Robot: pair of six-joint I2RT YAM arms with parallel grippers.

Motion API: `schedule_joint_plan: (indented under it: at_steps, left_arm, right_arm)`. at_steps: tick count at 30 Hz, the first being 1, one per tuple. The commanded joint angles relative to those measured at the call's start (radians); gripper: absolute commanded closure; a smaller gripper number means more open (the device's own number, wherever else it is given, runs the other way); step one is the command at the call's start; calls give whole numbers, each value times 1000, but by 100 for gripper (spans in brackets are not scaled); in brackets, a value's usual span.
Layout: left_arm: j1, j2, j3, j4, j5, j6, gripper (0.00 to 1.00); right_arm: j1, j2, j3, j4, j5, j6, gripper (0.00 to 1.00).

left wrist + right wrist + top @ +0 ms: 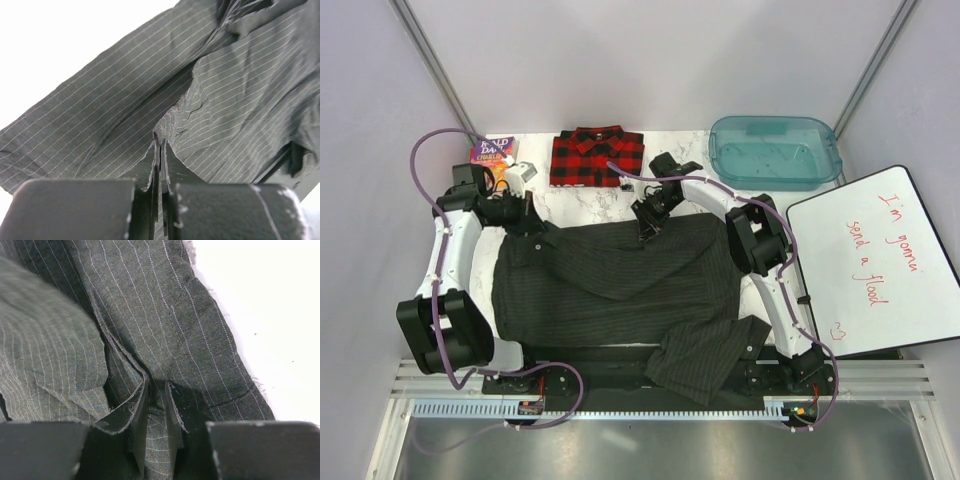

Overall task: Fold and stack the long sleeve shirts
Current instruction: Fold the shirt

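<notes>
Next, my right gripper releases the shirt's far edge and grabs one sleeve where it joins the shirt's body [704,322], since that sleeve trails over the shirt's near edge [692,372].
The charcoal pinstriped long sleeve shirt [620,285] lies spread across the middle of the table, one sleeve trailing over the near edge. The red-and-black plaid shirt [597,157] sits folded at the back. My left gripper [532,222] is at the charcoal shirt's far left corner. Its jaws are shut tight on a thin fold of that cloth [160,142]. My right gripper [647,228] is at the shirt's far edge near the middle, with its fingers slightly apart and no cloth [156,390] pinched between them [137,405].
A colourful paperback book [495,152] lies at the back left beside the plaid shirt. A teal plastic tray [775,150] stands at the back right. A whiteboard with red writing [875,265] covers the right side. Bare marble tabletop [585,205] shows between the two shirts.
</notes>
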Motion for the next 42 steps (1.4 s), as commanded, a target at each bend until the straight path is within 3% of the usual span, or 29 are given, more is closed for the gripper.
schedule_joint_plan:
  at_steps: [1,8,11,19,24,30,35,37,39,42]
  left_arm:
    - [57,-37,61,-9,131,11,98]
    - [128,-29,112,2,214,-15,98]
    - [128,-23,95,2,188,-26,98]
    - [155,1,-45,90,-58,-76,98]
    - [163,69,-102,210,-101,-132,98]
    - [163,179,-125,306,-101,-173,98]
    - [165,219,-140,339,-232,-141,98]
    - [165,241,-129,307,-288,-121,93]
    - [166,244,-112,258,-326,-89,72]
    - [165,177,-100,206,-296,-21,57]
  right_arm:
    - [16,4,-33,-11,8,-60,73]
    - [18,3,-15,-15,32,-65,71]
    - [19,7,5,-23,29,-60,66]
    - [-14,-79,79,-115,132,-94,38]
    - [-54,-164,28,-189,184,-150,35]
    - [-80,-250,-73,-229,229,-187,39]
    - [-86,-277,-124,-233,278,-209,42]
    - [-89,-287,-124,-241,281,-212,43]
    - [-89,-295,-124,-249,287,-218,43]
    - [-89,-290,-136,-267,304,-223,46]
